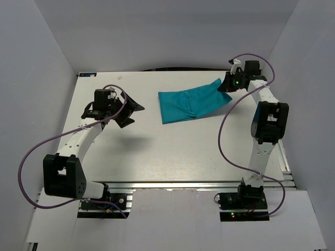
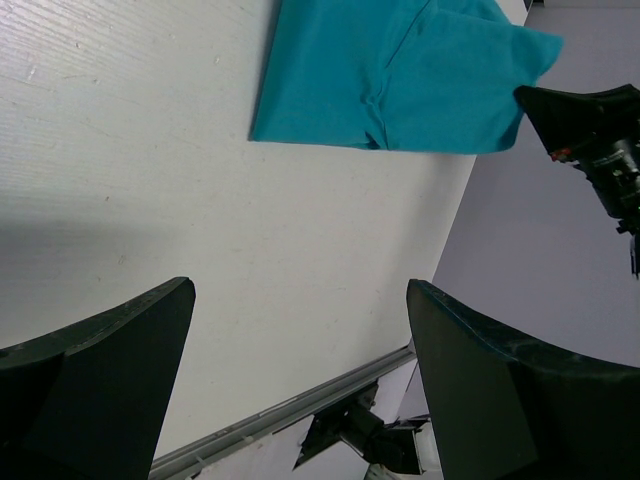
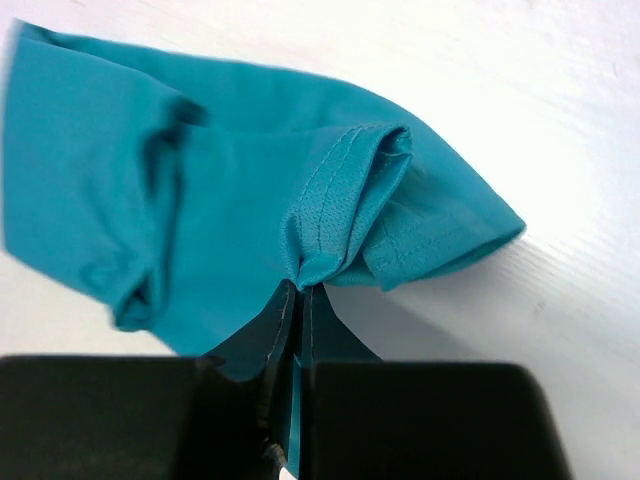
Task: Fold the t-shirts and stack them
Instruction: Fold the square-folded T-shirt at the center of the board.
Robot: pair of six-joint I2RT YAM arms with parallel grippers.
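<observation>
The teal t-shirt's opposite end (image 1: 172, 108) is flat and clear, so my right gripper goes on folding the t-shirt's lifted edge over until it gets to that end (image 1: 170, 100).
One teal t-shirt (image 1: 189, 104) lies folded into a long band at the back of the white table (image 1: 157, 151). My right gripper (image 1: 226, 85) is shut on the middle of its right end and holds that end lifted off the table. In the right wrist view the hemmed edge (image 3: 335, 215) bunches out from between the closed fingertips (image 3: 301, 290). My left gripper (image 1: 131, 111) is open and empty, left of the shirt and apart from it. In the left wrist view the shirt (image 2: 400, 75) lies beyond the spread fingers (image 2: 110, 370).
Grey walls stand on three sides of the table. The table's metal rail (image 1: 199, 184) runs along the near edge, with both arm bases below it. A purple cable (image 1: 36, 151) loops beside the left arm and another (image 1: 225, 130) beside the right arm.
</observation>
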